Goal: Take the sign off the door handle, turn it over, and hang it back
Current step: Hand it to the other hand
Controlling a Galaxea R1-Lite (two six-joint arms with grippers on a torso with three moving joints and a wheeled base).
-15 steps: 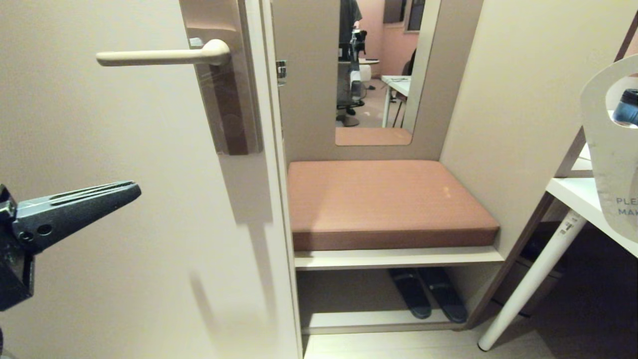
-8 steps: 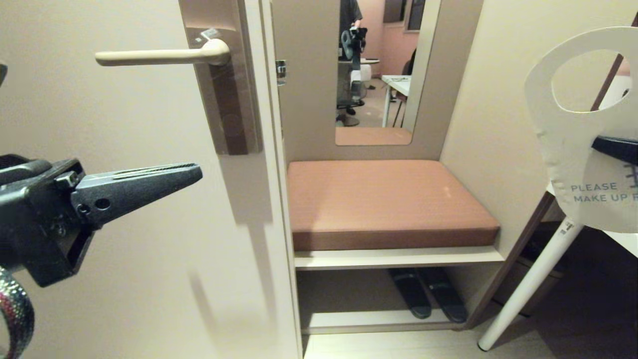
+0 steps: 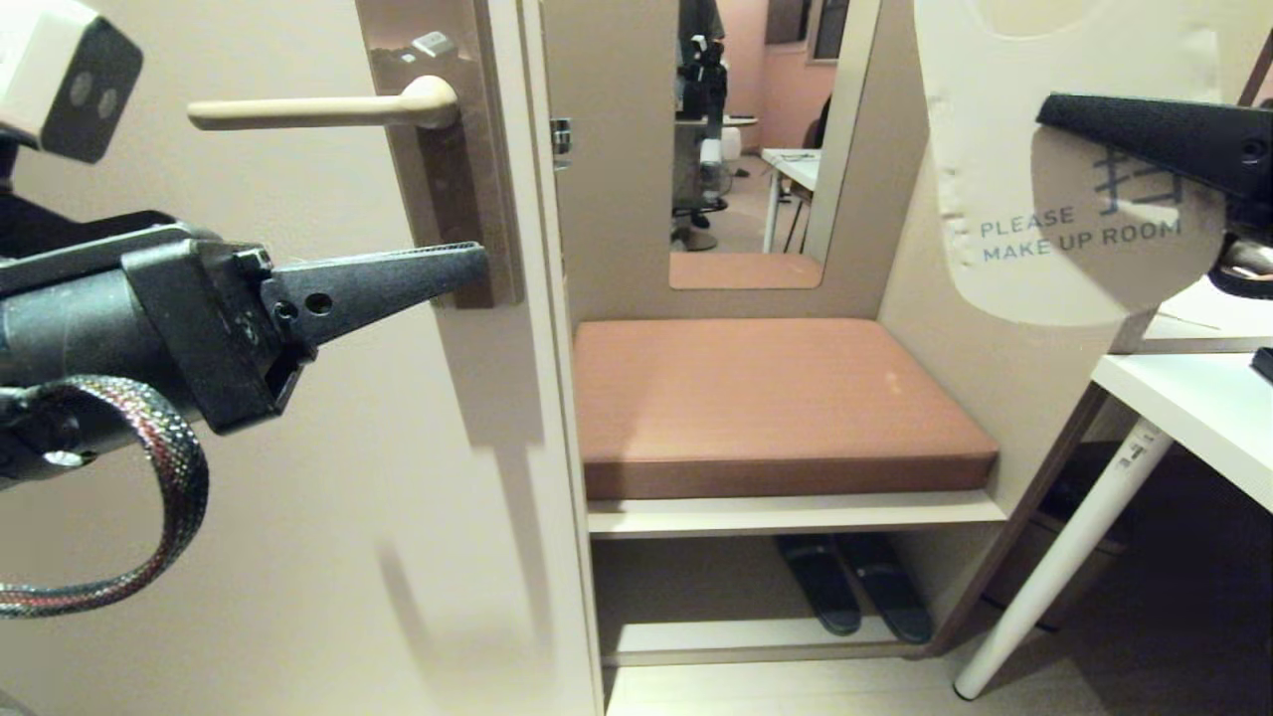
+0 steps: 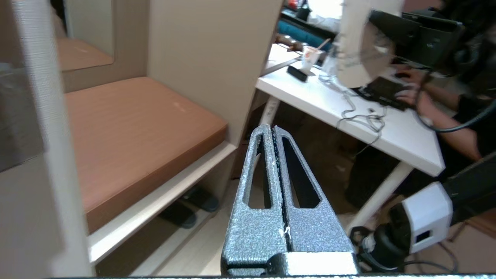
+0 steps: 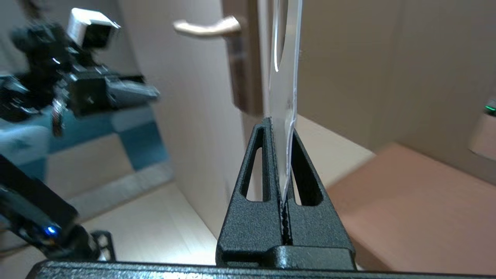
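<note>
My right gripper is holding the sign a long way from the door handle's loose end (image 3: 201,115). Next, I move the sign across and grab the sign's free edge (image 3: 958,233) with my left gripper.
The sign (image 3: 1004,149) shows its white "PLEASE MAKE UP ROOM" face at the upper right of the head view, and its top is cut off by the frame. My right gripper (image 3: 1041,107) is shut on it from the right. In the right wrist view the sign (image 5: 285,58) stands edge-on, pinched between the right gripper's (image 5: 279,126) fingers. The cream door handle (image 3: 318,111) juts left from its brown backplate (image 3: 459,199) with nothing on it. My left gripper (image 3: 483,256) is shut and empty, its tip at the backplate's lower end, below the handle.
A brown cushioned bench (image 3: 766,398) sits right of the door edge under a wall mirror (image 3: 756,149), with dark slippers (image 3: 855,587) beneath. A white table (image 3: 1183,398) stands at the right. A person's hands (image 4: 407,93) rest on a laptop there.
The right gripper has carried the sign up and left, further into view. The left gripper has moved right and upward, from the left edge to the backplate's lower end.
</note>
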